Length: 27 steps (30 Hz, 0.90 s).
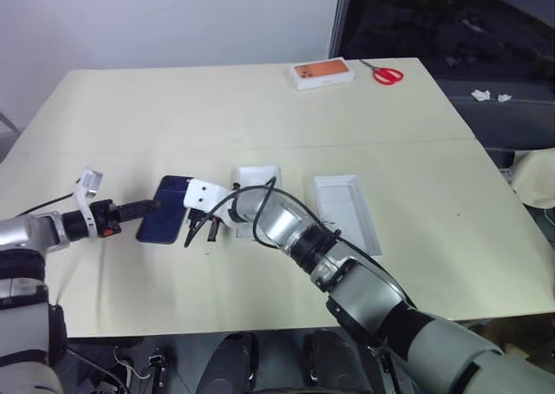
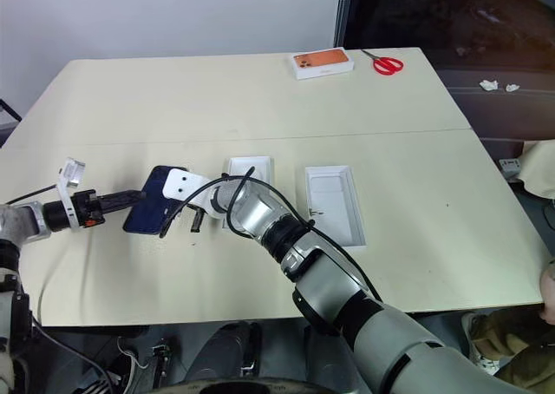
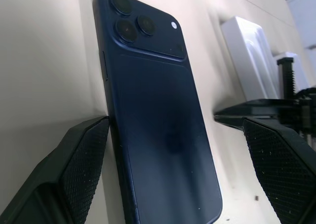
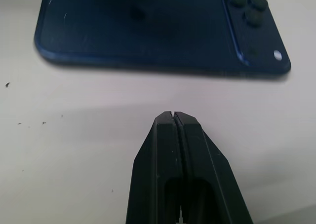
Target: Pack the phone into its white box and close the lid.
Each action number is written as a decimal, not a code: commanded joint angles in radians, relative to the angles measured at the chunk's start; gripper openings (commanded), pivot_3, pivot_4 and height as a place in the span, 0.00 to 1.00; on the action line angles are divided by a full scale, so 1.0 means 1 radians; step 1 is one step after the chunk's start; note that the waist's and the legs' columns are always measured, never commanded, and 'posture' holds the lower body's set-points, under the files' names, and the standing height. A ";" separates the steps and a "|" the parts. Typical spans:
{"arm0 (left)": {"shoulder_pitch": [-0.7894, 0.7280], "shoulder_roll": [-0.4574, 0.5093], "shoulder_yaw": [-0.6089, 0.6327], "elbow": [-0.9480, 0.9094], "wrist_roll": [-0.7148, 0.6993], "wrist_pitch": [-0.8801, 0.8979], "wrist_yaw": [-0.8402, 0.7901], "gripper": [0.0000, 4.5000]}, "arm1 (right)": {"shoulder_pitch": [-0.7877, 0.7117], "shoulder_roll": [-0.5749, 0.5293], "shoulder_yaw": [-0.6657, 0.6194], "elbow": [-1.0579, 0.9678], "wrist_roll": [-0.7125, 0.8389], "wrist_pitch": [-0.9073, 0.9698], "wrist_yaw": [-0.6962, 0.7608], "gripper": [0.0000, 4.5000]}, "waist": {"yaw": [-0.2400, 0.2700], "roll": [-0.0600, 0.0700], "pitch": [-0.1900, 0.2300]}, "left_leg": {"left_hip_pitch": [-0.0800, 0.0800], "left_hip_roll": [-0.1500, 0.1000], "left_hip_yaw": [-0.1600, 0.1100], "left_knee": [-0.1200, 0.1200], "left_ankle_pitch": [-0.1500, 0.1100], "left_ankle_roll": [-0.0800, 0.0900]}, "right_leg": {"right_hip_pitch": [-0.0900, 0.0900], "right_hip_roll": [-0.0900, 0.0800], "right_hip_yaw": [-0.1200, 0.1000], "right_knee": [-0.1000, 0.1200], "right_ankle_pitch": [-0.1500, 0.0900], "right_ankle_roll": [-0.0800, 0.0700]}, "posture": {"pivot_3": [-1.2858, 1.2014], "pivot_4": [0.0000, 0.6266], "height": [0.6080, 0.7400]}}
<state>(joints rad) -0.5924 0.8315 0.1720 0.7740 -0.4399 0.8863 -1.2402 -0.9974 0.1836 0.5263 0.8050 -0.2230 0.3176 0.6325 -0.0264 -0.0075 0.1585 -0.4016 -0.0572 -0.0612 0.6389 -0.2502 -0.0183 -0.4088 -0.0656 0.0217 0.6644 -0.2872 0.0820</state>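
Note:
My gripper will lower the phone (image 1: 165, 210) in, and with the white box's bottom (image 3: 260, 56) close below the box's rim, the phone should lie flat, its back near the top.
The dark blue phone (image 1: 165, 210) lies camera side up on the cream table, left of centre. My left gripper (image 1: 147, 209) reaches it from the left and is open, its fingers (image 3: 74, 169) standing either side of the phone's near end. On the phone's other long side, my right gripper (image 4: 174, 116) is shut with nothing in it, its tip just above the table. The white box (image 1: 257, 181) sits just behind my right wrist, partly hidden by it. Further right the lid (image 1: 347, 212) lies with its plain white inside up.
A small white box with an orange top (image 1: 323, 73) and red-handled scissors (image 1: 388, 73) lie at the table's far right corner. The table's front edge (image 1: 260, 329) runs close below my arms.

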 commanded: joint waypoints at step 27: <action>0.087 -0.153 0.059 -0.167 -0.087 0.295 0.170 1.00 | -0.022 0.054 0.000 -0.020 -0.020 -0.035 0.000 0.01 | 0.007 0.004 -0.003 | 0.010 -0.001 0.000 -0.004 -0.001 0.001 | 0.007 -0.001 0.001 -0.002 0.000 0.000 | 0.52 0.24 1.00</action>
<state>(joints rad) -0.5443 0.7113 0.2681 0.5676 -0.5340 1.1329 -1.0999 -0.9979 0.1836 0.5278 0.8197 -0.2436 0.2992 0.6314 -0.0190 -0.0032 0.1555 -0.3920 -0.0580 -0.0609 0.6342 -0.2510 -0.0171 -0.4015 -0.0665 0.0226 0.6624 -0.2875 0.0818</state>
